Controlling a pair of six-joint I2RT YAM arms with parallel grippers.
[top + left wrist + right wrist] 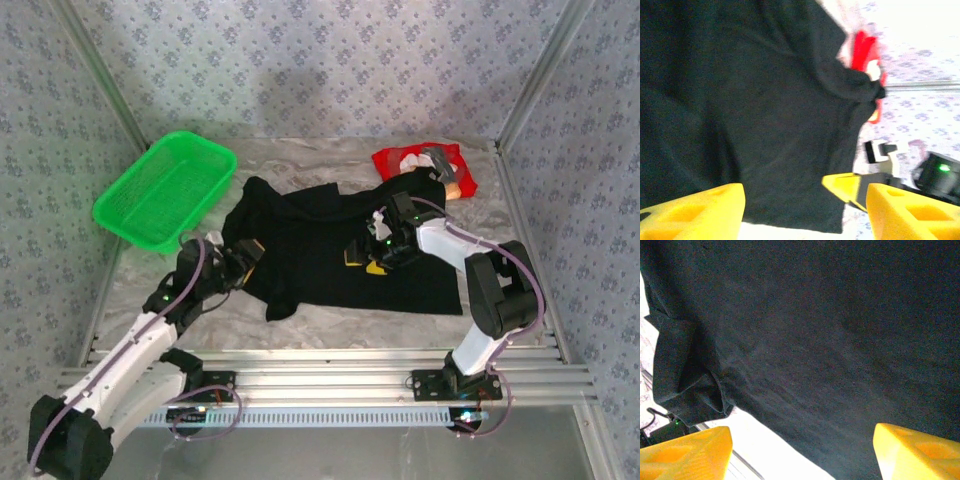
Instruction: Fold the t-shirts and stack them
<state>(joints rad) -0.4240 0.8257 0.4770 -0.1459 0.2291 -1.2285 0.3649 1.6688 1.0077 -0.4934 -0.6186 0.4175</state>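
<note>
The black t-shirt's back corner (426, 178) lies over the red t-shirt (462, 172), so the black t-shirt should uncover more pale print when I lift it, and the red t-shirt should stay lying.
The large black t-shirt (320, 235) lies spread out, a little rumpled, across the middle of the table. A small folded red t-shirt (425, 168) with a pale print sits at the back right, just past the black one's corner. My left gripper (243, 256) is at the black shirt's left edge, open, its yellow fingers (695, 212) wide apart above the cloth (750, 100). My right gripper (362, 260) hovers low over the shirt's middle, also open, its fingers (920, 452) spread over black fabric (815, 330). The red shirt (865, 50) shows beyond the black one in the left wrist view.
A green mesh basket (165, 190) stands tilted at the back left against the wall. Patterned walls close in the table (330, 325) on three sides. Metal rails (330, 365) run along the near edge by the arm bases.
</note>
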